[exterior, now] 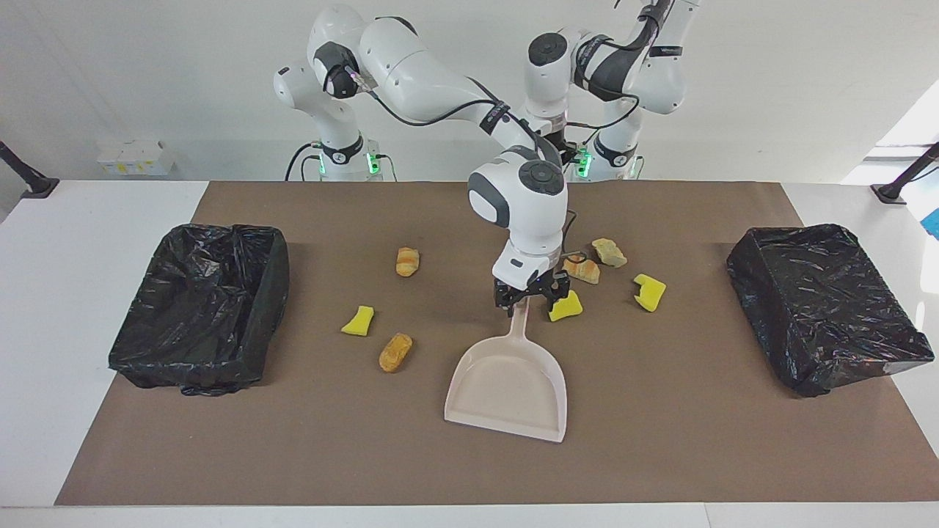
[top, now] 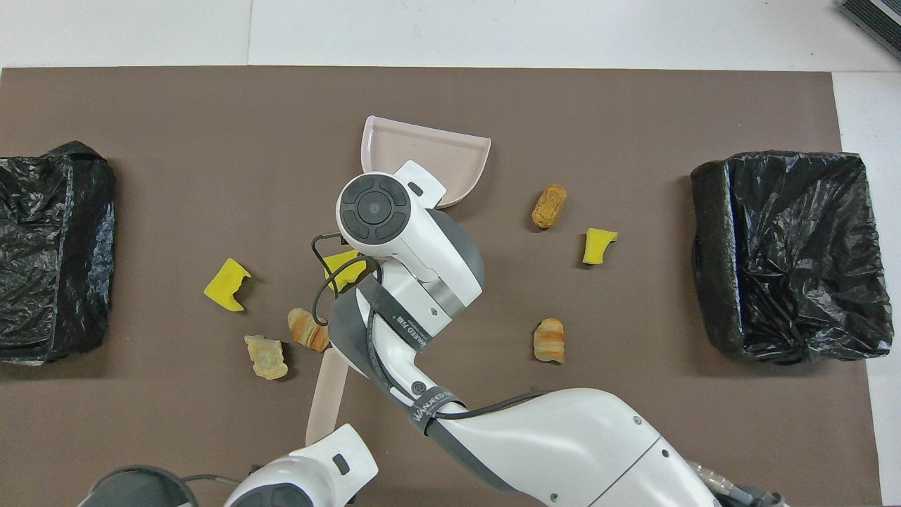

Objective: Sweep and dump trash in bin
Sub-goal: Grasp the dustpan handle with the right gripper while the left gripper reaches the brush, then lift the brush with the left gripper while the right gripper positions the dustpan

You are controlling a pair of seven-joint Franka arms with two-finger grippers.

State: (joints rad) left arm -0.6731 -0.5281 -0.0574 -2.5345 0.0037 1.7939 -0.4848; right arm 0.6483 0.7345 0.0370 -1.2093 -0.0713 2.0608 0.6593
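Observation:
My gripper will tip the beige dustpan (top: 422, 157) over the bin. The dustpan has a straight edge (top: 431, 128) across from its handle, so swept scraps should slide off there.
The beige dustpan (exterior: 510, 381) (top: 450, 151) lies mid-mat, its handle pointing at the robots. My right gripper (exterior: 530, 299) is low at the handle's end, fingers open on either side of it. Several trash scraps lie around: yellow sponge chunks (exterior: 358, 321) (exterior: 565, 306) (exterior: 649, 292) and bread-like pieces (exterior: 407, 261) (exterior: 395, 352) (exterior: 582, 270) (exterior: 609, 252). My left hand (top: 310, 465) is at the robots' edge, holding a beige brush (top: 327, 394); its fingers are hidden.
Two black-lined bins stand on the brown mat, one at the right arm's end (exterior: 198, 308) (top: 788, 253) and one at the left arm's end (exterior: 821, 308) (top: 49, 253). The right arm's wrist covers part of the dustpan in the overhead view.

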